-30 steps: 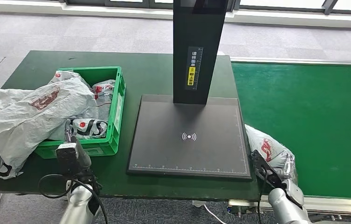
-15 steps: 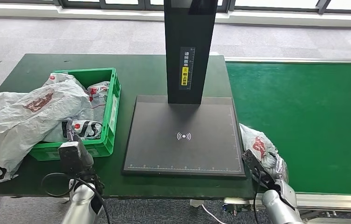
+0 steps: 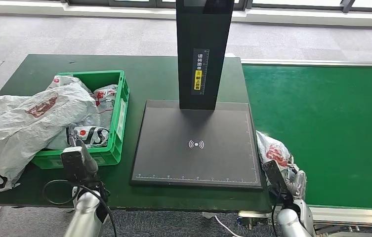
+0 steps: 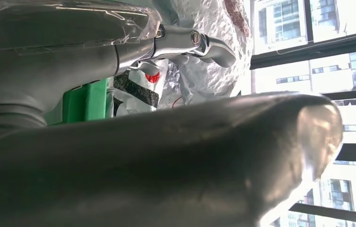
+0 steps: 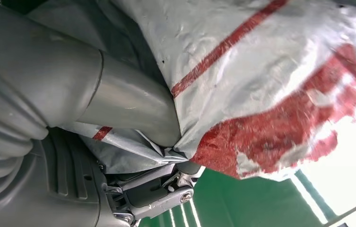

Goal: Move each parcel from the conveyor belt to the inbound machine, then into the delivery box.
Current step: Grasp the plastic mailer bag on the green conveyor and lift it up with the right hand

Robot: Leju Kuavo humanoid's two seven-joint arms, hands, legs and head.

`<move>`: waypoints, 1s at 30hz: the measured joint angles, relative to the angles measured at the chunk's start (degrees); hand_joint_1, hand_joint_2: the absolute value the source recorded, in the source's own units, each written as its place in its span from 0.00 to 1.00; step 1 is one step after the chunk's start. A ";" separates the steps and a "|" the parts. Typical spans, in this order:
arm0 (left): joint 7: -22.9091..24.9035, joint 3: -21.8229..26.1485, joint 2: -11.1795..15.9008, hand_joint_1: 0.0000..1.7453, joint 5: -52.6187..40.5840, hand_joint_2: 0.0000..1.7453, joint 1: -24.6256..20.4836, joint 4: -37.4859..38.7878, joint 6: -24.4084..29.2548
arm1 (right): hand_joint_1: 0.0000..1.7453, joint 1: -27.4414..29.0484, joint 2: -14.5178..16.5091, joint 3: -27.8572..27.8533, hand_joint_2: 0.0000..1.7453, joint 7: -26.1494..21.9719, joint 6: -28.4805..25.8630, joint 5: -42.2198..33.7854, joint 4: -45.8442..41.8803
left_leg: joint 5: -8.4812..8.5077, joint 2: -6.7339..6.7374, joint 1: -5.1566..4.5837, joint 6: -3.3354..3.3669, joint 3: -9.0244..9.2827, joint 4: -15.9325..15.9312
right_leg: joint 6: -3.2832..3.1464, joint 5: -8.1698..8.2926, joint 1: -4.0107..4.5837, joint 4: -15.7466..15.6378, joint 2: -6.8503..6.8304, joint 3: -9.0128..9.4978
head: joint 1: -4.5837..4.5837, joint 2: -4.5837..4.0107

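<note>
I expect the crumpled grey parcel (image 3: 271,148) to pinch in around my left hand when I carry it, because the loose bag bunches (image 3: 288,169) at my right hand.
A crumpled grey parcel with red print (image 3: 275,154) lies at the near left edge of the green conveyor belt (image 3: 332,123), right beside the black inbound machine platform (image 3: 196,143). My right hand (image 5: 119,109) grips it, the thumb pressing a fold of the bag against the fingers below. The green delivery box (image 3: 118,116) stands left of the platform with several grey parcels (image 3: 35,118) heaped in it and spilling over its left side. My left hand (image 4: 176,151) hovers at the box's near wall, its thumb and fingers apart and nothing in it.
The machine's black column (image 3: 203,49) rises from the back of the platform. The dark green table (image 3: 154,74) carries the box and the machine. Grey carpet lies beyond, and a metal frame edge (image 3: 351,215) runs along the conveyor's near side.
The camera has shifted slightly. My right forearm has risen a little, and the hand has closed on the parcel. The left arm has hardly moved.
</note>
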 joint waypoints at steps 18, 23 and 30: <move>-0.78 1.46 -0.23 0.00 -0.67 0.00 -1.92 1.88 -0.72 | 1.00 21.97 3.40 0.17 1.00 -15.79 -9.33 -18.37 -47.33 | 0.11 -1.21 -0.17 0.09 -0.47 -0.08 | -0.02 -0.39 -0.18 0.09 -1.14 -0.20 | 0.00 0.00; -0.53 1.48 -0.22 0.00 -1.06 0.00 -1.96 1.93 -0.75 | 1.00 24.70 4.09 0.59 1.00 -16.72 -11.04 -18.34 -53.81 | 0.08 -1.22 -0.17 0.08 -0.47 -0.10 | -0.02 -0.44 -0.19 0.09 -1.15 -0.19 | -0.01 0.00; 0.86 2.08 -0.44 0.00 -2.58 0.00 -0.93 0.35 -1.11 | 1.00 30.75 8.28 4.95 1.00 -19.17 -15.94 -7.55 -74.94 | 0.10 -1.15 -0.20 0.14 -0.42 -0.13 | -0.03 -0.50 -0.21 0.09 -1.13 -0.18 | -0.01 0.00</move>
